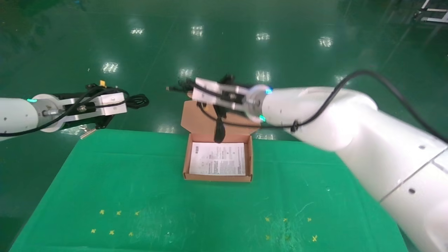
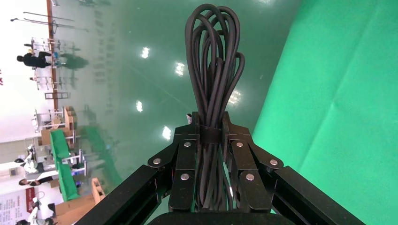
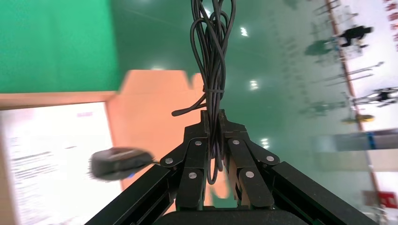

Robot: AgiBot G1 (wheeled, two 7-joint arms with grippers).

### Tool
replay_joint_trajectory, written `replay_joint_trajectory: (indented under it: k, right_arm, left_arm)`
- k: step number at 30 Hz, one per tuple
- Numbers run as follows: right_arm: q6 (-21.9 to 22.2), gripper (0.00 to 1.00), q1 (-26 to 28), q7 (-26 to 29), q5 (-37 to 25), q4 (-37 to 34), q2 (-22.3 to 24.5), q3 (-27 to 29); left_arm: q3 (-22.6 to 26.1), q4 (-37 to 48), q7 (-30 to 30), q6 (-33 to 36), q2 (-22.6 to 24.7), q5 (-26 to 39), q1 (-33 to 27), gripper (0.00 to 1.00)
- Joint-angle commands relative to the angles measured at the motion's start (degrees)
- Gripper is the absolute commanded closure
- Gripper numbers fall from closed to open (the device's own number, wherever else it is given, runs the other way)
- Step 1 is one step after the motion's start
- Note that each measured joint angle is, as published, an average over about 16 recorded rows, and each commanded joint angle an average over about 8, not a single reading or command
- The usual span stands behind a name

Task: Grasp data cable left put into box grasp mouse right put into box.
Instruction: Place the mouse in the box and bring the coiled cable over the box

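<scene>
I should keep the data cable aside with my left gripper while my right gripper has the mouse dangling (image 1: pixel 219 132) above the box, until the mouse lies on the white sheet (image 1: pixel 217 159).
My left gripper (image 1: pixel 128 101) hovers off the table's far left corner, shut on the data cable (image 1: pixel 140 101), a bundle of black loops. In the left wrist view the jaws (image 2: pixel 210 123) clamp the data cable (image 2: pixel 212 65) at its band. My right gripper (image 1: pixel 185 89) reaches over the box's raised lid and is shut on the mouse's thin cord (image 3: pixel 212 51). The black mouse (image 1: pixel 219 128) dangles from it above the box's back edge, and it also shows in the right wrist view (image 3: pixel 117 162). The open box (image 1: pixel 249 159) holds only its white sheet (image 1: pixel 217 159).
The box stands at the far middle of the green table cloth (image 1: pixel 140 196). Its lid (image 1: pixel 196 120) leans back past the table's far edge. Small yellow marks (image 1: pixel 112 220) dot the cloth near the front left and front right. Glossy green floor surrounds the table.
</scene>
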Motion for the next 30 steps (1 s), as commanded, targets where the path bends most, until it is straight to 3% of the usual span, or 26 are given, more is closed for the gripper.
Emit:
replay_joint_trajectory:
  k: [1, 18, 28, 30]
  right_arm:
    - [0.5, 1.00, -0.9, -0.2, 1.3, -0.4, -0.2, -1.2]
    - [8.0, 1.00, -4.1, 1.1, 12.5, -2.1, -0.6, -11.0]
    - [6.4, 1.00, -6.2, 5.6, 17.8, -8.9, -0.5, -14.7]
    - [5.8, 0.93, -6.2, 6.3, 18.3, -9.7, -0.6, -15.4]
  left_arm:
    - [0.0, 0.0, -0.6, 0.8, -0.1, 0.3, -0.2, 1.00]
    - [0.0, -0.5, -1.2, 0.9, -0.2, 0.7, -0.1, 1.00]
    - [0.0, -0.5, -1.2, 1.0, -0.2, 0.8, -0.1, 1.00]
    - [0.0, -0.5, -1.2, 1.0, -0.2, 0.8, -0.1, 1.00]
